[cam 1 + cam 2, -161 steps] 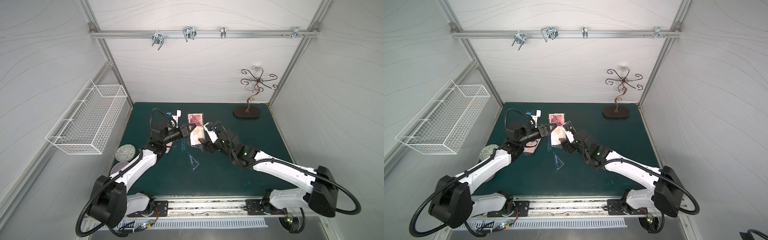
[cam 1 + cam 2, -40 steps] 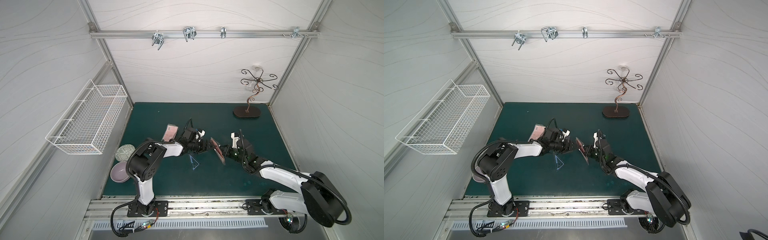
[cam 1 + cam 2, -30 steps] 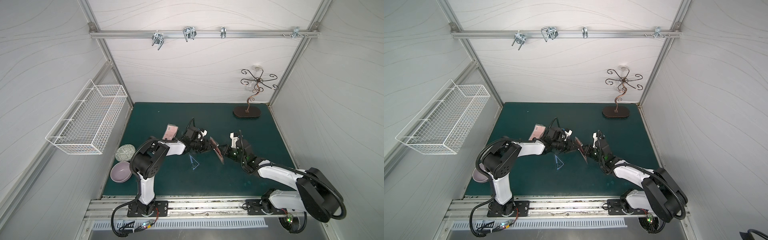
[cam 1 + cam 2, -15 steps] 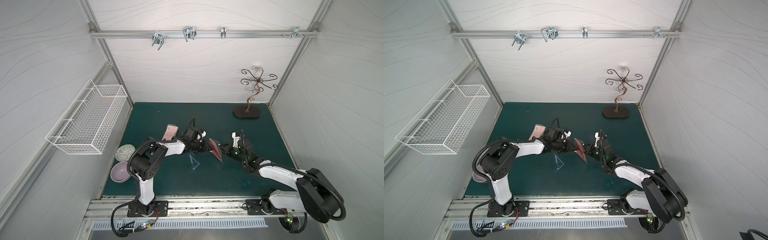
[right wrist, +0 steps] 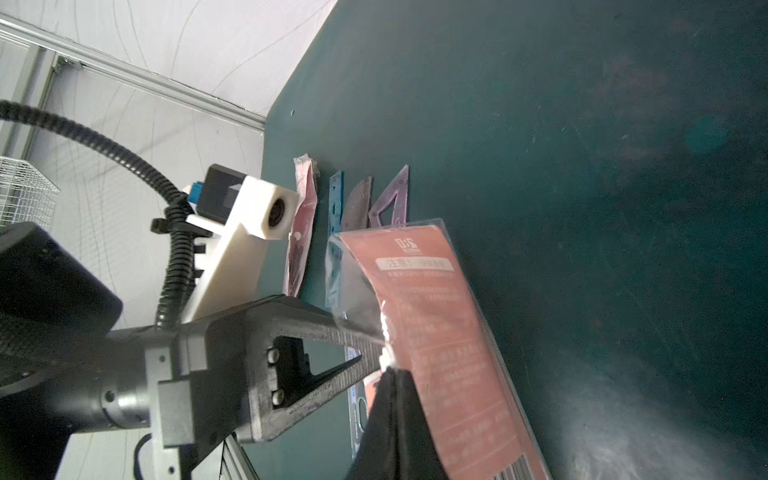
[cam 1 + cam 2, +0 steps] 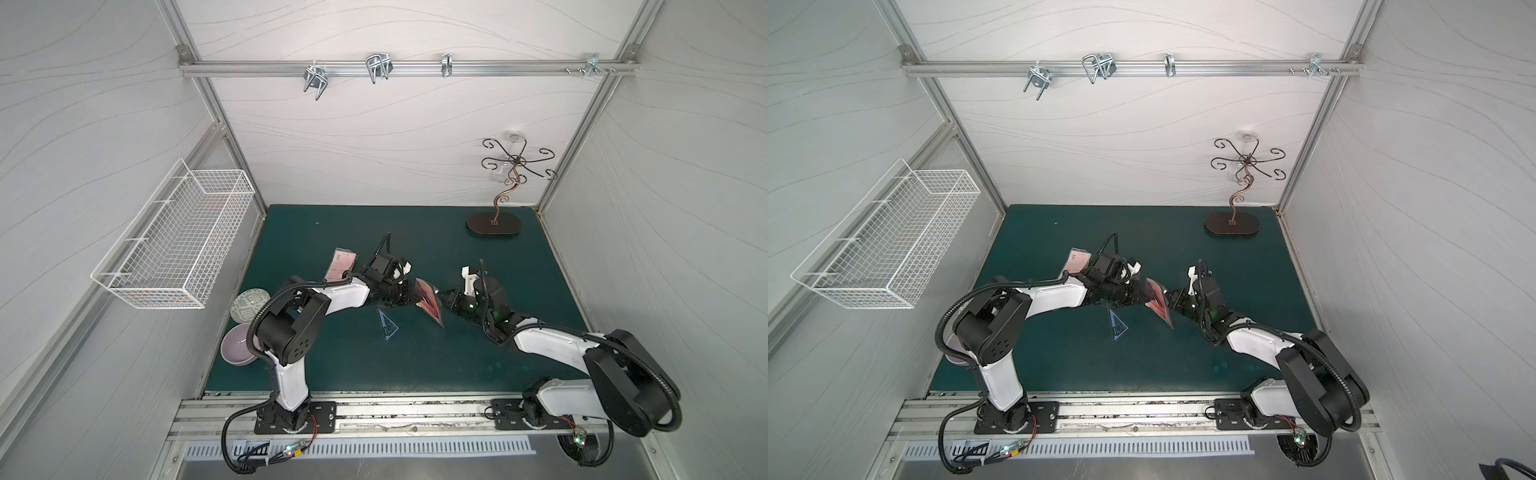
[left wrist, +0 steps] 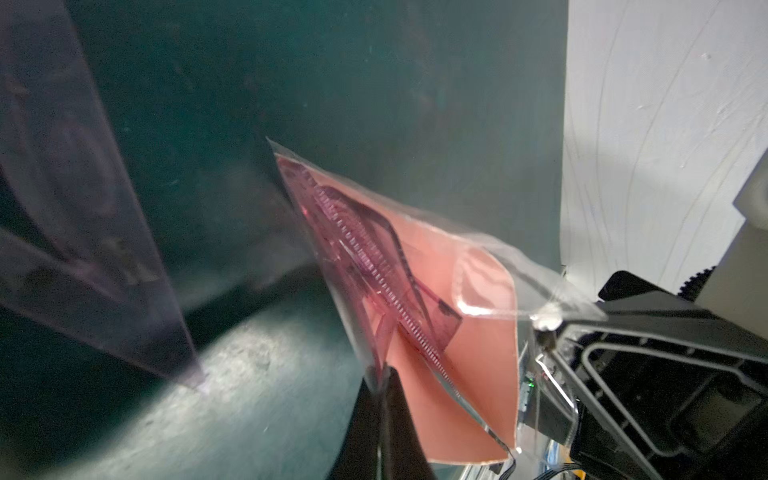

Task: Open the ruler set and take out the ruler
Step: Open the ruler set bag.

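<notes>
The sleeve's flap is in my right gripper while the pieces lie inside. My left gripper should hold the sleeve's opening open so that my right gripper can reach in.
The ruler set is a clear sleeve with a pink card, held just above the green mat in both top views, its mouth pulled apart. My left gripper is shut on one clear film edge of the mouth. My right gripper is shut on the card side. In a top view the two grippers, left and right, meet at the sleeve. A tinted graduated ruler and other flat pieces still lie inside the sleeve.
A blue set square lies on the mat just in front of the grippers. A second pink packet, a blue ruler, a protractor and a purple triangle lie by the left arm. Bowl, patterned plate, wire basket, jewellery stand.
My left gripper has closed onto the sleeve's film edge. The sleeve has tipped slightly between the grippers. The right gripper has kept its hold.
</notes>
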Action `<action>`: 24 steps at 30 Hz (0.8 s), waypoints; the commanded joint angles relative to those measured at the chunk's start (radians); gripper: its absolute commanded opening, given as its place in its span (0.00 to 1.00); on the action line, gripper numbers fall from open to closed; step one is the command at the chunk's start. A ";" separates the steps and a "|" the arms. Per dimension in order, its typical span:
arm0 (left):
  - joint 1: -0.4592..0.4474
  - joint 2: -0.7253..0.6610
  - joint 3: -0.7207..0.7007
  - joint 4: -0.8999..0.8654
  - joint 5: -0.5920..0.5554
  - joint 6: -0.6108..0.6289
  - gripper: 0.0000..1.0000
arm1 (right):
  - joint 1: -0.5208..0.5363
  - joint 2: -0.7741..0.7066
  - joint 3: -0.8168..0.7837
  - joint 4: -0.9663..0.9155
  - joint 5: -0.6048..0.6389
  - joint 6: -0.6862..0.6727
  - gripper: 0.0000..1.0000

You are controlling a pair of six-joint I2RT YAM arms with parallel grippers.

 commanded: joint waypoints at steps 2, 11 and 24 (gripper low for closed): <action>-0.003 -0.089 0.123 -0.210 -0.099 0.109 0.00 | -0.006 0.078 0.049 0.009 -0.071 -0.006 0.00; -0.008 -0.091 0.359 -0.732 -0.292 0.310 0.00 | -0.006 0.142 0.145 -0.124 -0.043 -0.072 0.00; -0.068 0.150 0.540 -0.860 -0.292 0.377 0.00 | 0.016 0.286 0.225 -0.141 -0.183 -0.121 0.00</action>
